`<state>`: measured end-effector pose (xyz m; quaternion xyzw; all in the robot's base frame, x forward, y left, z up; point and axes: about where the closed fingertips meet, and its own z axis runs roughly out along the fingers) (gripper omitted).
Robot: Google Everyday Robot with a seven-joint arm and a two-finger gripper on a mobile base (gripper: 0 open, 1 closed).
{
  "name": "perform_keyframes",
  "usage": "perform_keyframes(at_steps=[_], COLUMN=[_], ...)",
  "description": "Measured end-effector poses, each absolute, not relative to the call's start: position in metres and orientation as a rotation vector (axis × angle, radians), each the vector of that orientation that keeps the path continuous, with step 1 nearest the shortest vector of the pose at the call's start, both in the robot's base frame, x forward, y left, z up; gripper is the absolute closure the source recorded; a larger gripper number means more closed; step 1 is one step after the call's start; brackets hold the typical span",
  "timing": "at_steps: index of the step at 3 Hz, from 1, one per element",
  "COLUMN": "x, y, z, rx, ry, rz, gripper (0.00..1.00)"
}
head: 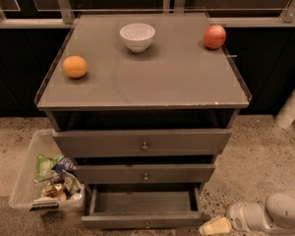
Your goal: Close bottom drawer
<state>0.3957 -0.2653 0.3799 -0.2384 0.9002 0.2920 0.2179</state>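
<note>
I expect the bottom drawer (145,221) to slide in squarely until it is flush when I push at its corner, because the empty tray's sides (196,199) run straight back.
The bottom drawer (143,221) of the grey cabinet (142,87) stands pulled out, its shallow tray empty, its front panel near the frame's lower edge. The middle drawer (145,173) and the tall top drawer (143,142) above it are pushed further in. My gripper (215,226) is low at the right of the bottom drawer's front corner, pale yellowish at its tip, on a white arm (270,215) that comes in from the lower right. It is close to the drawer front but I cannot tell if it touches.
On the cabinet top are a white bowl (137,36), an orange (75,66) at the left and a red apple (214,36) at the back right. A clear bin (27,173) with packets stands on the speckled floor left of the drawers. A white post (292,104) stands at the right.
</note>
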Motion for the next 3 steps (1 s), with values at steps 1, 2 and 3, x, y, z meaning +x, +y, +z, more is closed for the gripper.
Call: perform_keyframes(at_steps=[1,2,3], x=[0.3986,0.3961,0.3961], y=[-0.2722,-0.2709,-0.2708], z=[0.3311,0.3238,0.3238], rx=[-0.583,-0.575,-0.575], ry=[2.555,2.561,2.561], rz=[0.832,0.844,0.844], gripper=[0.00,0.18,0.41])
